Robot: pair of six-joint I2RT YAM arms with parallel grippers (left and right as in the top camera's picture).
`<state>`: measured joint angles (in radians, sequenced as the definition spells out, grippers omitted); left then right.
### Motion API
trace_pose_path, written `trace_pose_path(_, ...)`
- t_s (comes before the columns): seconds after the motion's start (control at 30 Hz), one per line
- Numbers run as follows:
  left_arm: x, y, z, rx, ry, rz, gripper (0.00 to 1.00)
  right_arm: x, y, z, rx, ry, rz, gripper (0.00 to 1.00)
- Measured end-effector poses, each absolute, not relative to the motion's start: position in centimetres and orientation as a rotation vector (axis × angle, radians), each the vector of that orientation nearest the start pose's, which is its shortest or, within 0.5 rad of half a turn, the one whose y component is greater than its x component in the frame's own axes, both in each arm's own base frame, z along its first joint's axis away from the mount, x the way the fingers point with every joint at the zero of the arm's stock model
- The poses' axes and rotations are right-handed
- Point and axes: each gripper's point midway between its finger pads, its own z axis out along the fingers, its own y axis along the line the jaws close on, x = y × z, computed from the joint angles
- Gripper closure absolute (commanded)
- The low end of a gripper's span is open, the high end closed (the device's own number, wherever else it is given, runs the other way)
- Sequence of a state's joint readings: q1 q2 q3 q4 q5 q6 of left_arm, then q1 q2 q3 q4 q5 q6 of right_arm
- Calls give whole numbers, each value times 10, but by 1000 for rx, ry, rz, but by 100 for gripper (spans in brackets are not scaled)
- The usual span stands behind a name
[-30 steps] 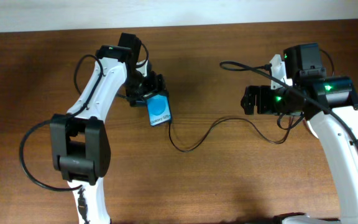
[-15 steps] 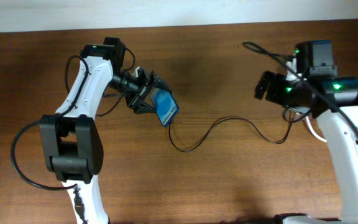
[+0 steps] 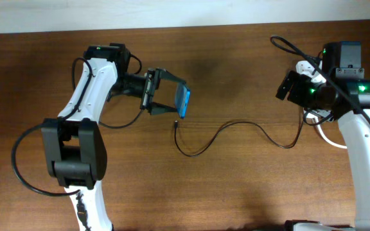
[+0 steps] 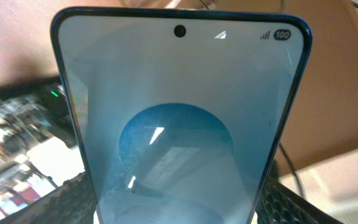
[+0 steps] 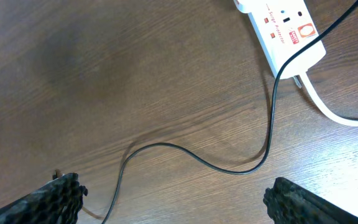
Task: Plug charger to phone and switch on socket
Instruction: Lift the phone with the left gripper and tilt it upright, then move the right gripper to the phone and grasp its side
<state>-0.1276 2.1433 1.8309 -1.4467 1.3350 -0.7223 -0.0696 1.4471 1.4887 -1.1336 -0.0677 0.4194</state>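
The phone's bottom end [image 4: 176, 213], where the charger plugs in, is left free by my left gripper, which holds the long sides, so my right gripper should next take the phone by that bottom end.
My left gripper [image 3: 172, 96] is shut on the phone [image 3: 184, 101] and holds it lifted off the table, tilted on edge. In the left wrist view the phone's pale screen [image 4: 179, 124] with a darker blue circle fills the frame between my fingers. The charger's thin black cable [image 3: 223, 131] lies in curves on the table; its connector tip [image 3: 175, 125] rests just below the phone, apart from it. My right gripper [image 5: 179, 199] is open and empty above the cable [image 5: 229, 168]. The white socket strip [image 5: 284, 28] lies at the top right of the right wrist view.
The socket's thick white cord [image 5: 334, 112] runs off to the right. Black robot cables [image 3: 288, 48] loop near the left arm [image 3: 124, 119] and above the right arm. The table's far edge meets a white wall [image 3: 185, 13].
My left gripper has lifted the phone off the table, turned it on edge and moved it right. The right arm has moved right and back, away from the table's middle.
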Motion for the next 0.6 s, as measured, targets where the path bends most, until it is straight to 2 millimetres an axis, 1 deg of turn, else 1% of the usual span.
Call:
trace_pose_path(0.1, 369, -218, 217, 754, -1834, 1438, 100, 342, -12, 227, 627, 2605, 202, 2)
trace_pose_path(0.17, 367, -219, 224, 778, -1768, 1437, 100, 340, -12, 226, 630, 2611, 201, 2)
trace_pose_path(0.3, 365, -220, 232, 798, -1702, 1441, 100, 340, -12, 226, 630, 2612, 201, 2)
trace_pose_path(0.5, 364, -219, 234, 813, -1680, 1430, 100, 340, -12, 226, 629, 2614, 201, 2)
trace_pose_path(0.57, 362, -219, 229, 829, -1700, 1394, 100, 340, -10, 226, 627, 2617, 213, 2)
trace_pose_path(0.6, 361, -218, 222, 850, -1727, 1349, 100, 340, -8, 226, 624, 2619, 229, 2)
